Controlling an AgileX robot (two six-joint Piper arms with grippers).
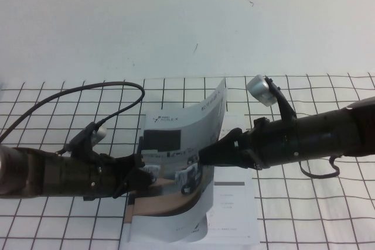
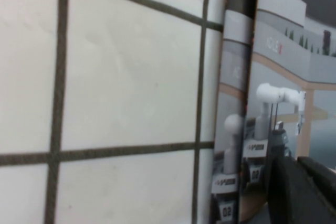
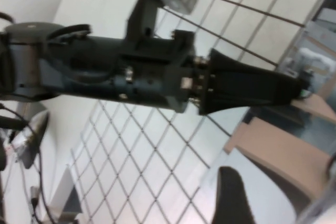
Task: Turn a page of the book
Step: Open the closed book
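My left gripper is resting on the cover (image 1: pixel 156 174) by the spine, where the page (image 1: pixel 212 115) has to fold over, so my right gripper should hold the page up while my left gripper lifts clear.
The book (image 1: pixel 234 209) lies open on the gridded table in the high view, near the front edge. Its page (image 1: pixel 176 139), the cover leaf with the robot photo outside, is lifted and curls up toward the right. My right gripper (image 1: pixel 204 156) is open at the page's free edge. One of its fingers (image 3: pixel 231 198) lies over the photo side (image 3: pixel 278 150) in the right wrist view. My left gripper (image 1: pixel 139 174) is shut and rests on the cover by the spine. It shows dark over the photo (image 2: pixel 283 77) in the left wrist view (image 2: pixel 302 192).
A black cable (image 1: pixel 88 89) loops over the table behind my left arm. The white cloth with a black grid (image 1: pixel 328 215) covers the table's near half, with a plain white surface (image 1: pixel 176 21) behind it. My left arm (image 3: pixel 157 72) reaches across part of the right wrist view.
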